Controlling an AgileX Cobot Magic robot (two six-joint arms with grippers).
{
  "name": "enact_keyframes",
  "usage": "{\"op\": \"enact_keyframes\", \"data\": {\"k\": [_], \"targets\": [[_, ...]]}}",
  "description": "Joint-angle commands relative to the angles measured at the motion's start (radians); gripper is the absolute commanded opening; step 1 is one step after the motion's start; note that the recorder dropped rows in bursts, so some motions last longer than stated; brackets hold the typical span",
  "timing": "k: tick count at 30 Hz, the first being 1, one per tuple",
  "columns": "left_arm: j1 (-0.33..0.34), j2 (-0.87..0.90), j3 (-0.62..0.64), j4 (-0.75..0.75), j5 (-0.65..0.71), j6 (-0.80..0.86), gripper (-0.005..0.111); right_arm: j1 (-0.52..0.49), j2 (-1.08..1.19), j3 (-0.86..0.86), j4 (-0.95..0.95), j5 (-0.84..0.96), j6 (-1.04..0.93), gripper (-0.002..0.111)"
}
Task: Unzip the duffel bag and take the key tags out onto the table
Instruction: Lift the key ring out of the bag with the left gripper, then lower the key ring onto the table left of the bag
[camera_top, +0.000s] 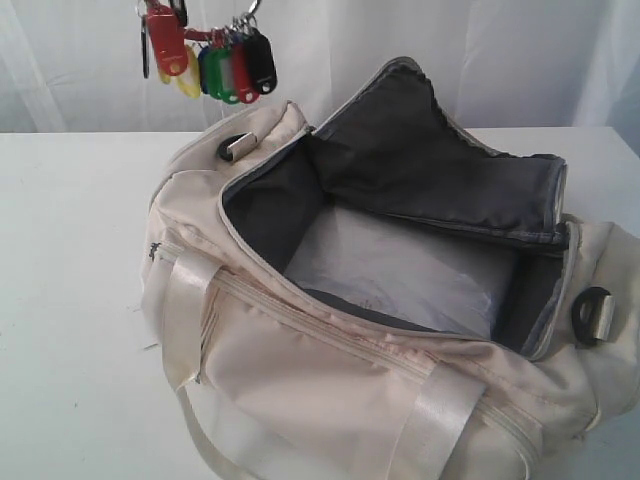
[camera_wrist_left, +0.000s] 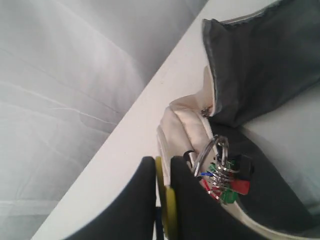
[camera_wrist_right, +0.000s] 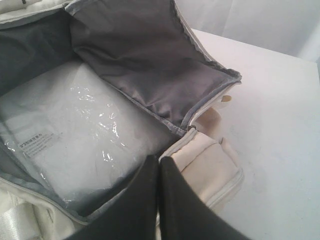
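Observation:
I should keep moving the key tags (camera_top: 212, 62) with my left gripper toward the open table (camera_top: 90, 315) beside the bag until they rest there, because they hang clear above the bag's end.
The cream duffel bag (camera_top: 330, 390) lies unzipped on the white table (camera_top: 70, 250), its flap folded back to show dark grey lining. The key tags (camera_top: 215, 62) hang in the air above the bag's far left end, a bunch of red, yellow, green and black tags on metal rings. In the left wrist view my left gripper (camera_wrist_left: 162, 167) is shut on a yellow tag, and the rest of the key tags (camera_wrist_left: 225, 177) dangle beside its fingers. My right gripper (camera_wrist_right: 159, 161) is shut with nothing in it, hovering over the bag's end (camera_wrist_right: 210, 170). Neither gripper's body shows in the exterior view.
A white packet wrapped in clear plastic (camera_top: 400, 275) lies in the bag's main compartment. Black strap rings (camera_top: 592, 312) sit at both ends of the bag. Bare table (camera_wrist_right: 280, 125) stretches left and right of the bag. A white curtain hangs behind.

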Motion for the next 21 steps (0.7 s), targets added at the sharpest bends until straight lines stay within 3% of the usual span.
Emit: {"op": "enact_keyframes", "data": {"k": [1,17,21], "targets": [[0.077,-0.045,0.058,-0.033,0.089,-0.024,0.0,-0.006,-0.006,0.002,-0.006,-0.003,0.004,0.0],[0.351,-0.146,0.451,-0.09,0.089,-0.037,0.0,-0.006,-0.006,0.051,-0.002,-0.039,0.004,0.0],[0.416,-0.146,0.597,-0.118,-0.032,-0.05,0.0,-0.006,-0.006,0.051,-0.002,-0.039,0.004,0.0]]}}
